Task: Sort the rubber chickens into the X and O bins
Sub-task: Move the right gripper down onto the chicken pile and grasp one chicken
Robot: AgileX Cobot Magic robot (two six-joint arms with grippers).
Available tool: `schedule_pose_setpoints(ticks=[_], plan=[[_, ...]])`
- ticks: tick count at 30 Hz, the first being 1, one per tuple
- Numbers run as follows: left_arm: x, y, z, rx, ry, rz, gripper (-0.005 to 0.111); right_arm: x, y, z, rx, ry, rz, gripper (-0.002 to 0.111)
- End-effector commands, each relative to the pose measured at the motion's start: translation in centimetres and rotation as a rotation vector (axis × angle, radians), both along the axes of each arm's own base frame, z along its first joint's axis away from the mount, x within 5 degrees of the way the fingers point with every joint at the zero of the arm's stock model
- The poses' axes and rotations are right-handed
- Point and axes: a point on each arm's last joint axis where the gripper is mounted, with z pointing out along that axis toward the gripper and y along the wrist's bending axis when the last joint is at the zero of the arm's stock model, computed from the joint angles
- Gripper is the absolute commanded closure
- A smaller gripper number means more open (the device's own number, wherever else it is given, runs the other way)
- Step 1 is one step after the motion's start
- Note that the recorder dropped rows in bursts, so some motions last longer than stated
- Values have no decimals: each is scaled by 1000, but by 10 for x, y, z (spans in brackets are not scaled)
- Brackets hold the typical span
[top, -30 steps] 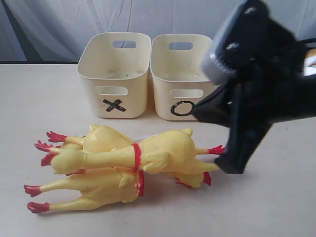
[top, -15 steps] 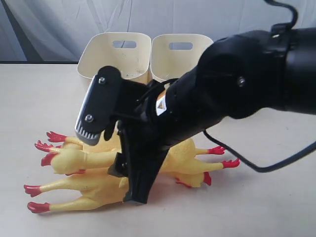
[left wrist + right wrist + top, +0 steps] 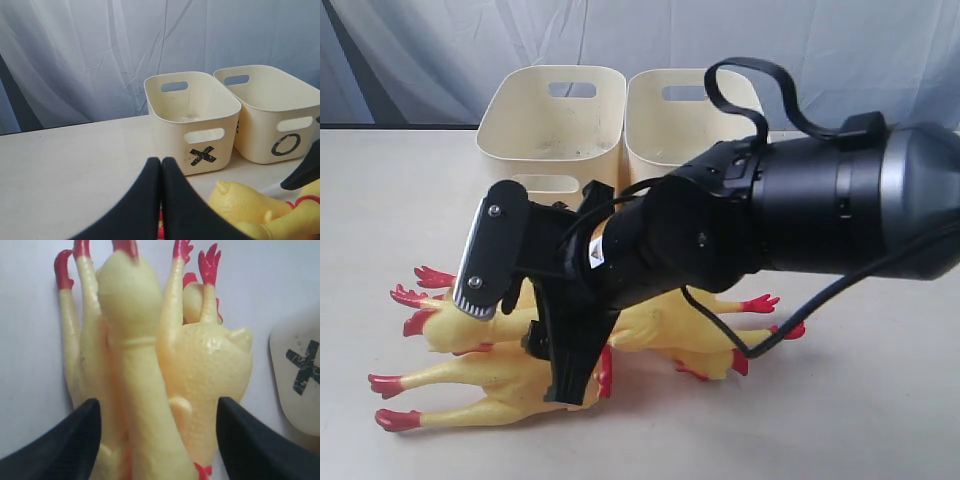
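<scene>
The top rubber chicken's neck [image 3: 142,377] lies lengthwise between the open fingers of my right gripper. So I keep going down until the fingers are on either side of the neck [image 3: 154,432], and then close them.
Several yellow rubber chickens [image 3: 470,385] with red feet lie piled on the table in front of the bins. My right gripper [image 3: 525,320] reaches across from the right and is open, one finger [image 3: 485,255] behind the pile and one in front. In the right wrist view the open gripper [image 3: 157,401] straddles a long chicken neck [image 3: 142,390] and the body beside it. The X bin [image 3: 552,115] and O bin [image 3: 680,110] stand side by side behind, their marks hidden by the arm. My left gripper [image 3: 161,161] is shut and empty, facing the X bin [image 3: 192,120] and O bin [image 3: 280,115].
The bulky black right arm [image 3: 800,215] with its cable covers the middle of the table and the bins' fronts. A grey curtain [image 3: 640,35] hangs behind the bins. Both bins look empty inside. Bare table [image 3: 880,400] lies to the front right.
The right arm has swung from the right side across to the left and come down over the pile. Its open jaws now straddle the chickens. The chickens have not moved.
</scene>
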Motion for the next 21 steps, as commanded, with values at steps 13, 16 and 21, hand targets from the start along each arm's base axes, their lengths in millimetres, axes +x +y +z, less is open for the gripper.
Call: schedule_pose_setpoints(ticks=[13,16,21], plan=[[0,0,3,-7,-11,-1,107,10,13,-31,-11,-14,-6,46],[0,0,3,-7,-11,-1,107,10,13,-33,-16,-11,-6,52],[0,0,3,-7,-11,-1,107,10,13,-33,-17,-13,-4,76]])
